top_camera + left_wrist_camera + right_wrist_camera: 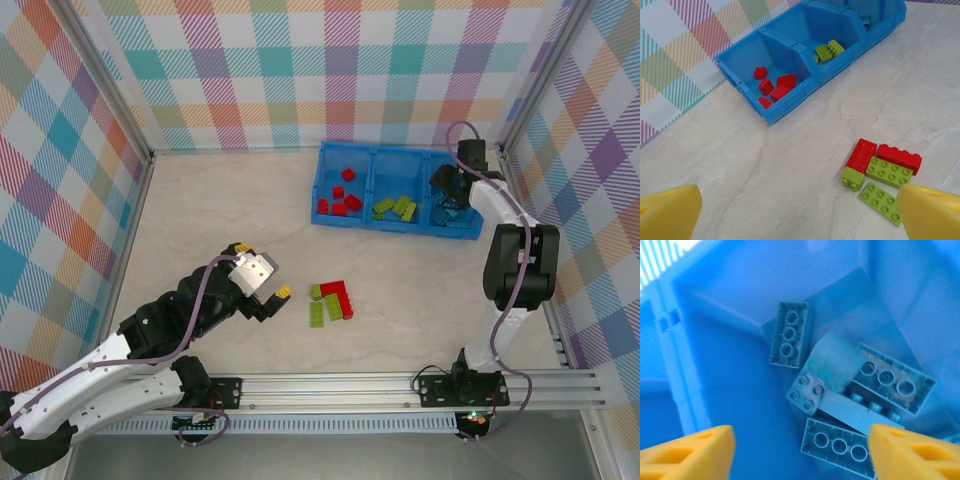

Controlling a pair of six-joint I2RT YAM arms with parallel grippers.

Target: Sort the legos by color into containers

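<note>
My empty right gripper keeps on toward that brick (344, 301) and closes across its thickness, as the studs of the red brick (899, 149) on its side face open space.
A small cluster of red and lime green legos (331, 300) lies mid-table; in the left wrist view it shows as two red bricks (861, 155) and three green ones (888, 171). My left gripper (268, 297) hovers open just left of the cluster, nothing between its yellow fingertips (670, 212). The blue tray (325, 190) holds red legos (340, 199) in its left compartment, green ones (396, 207) in the middle. My right gripper (447, 192) stands open, empty, over the right compartment, above several light blue legos (840, 390).
The checkered enclosure walls (300, 70) close in the back and sides, with the tray near the back right corner. Bare marbled tabletop (220, 210) stretches left of the tray and cluster. The metal rail (400, 385) runs along the near edge.
</note>
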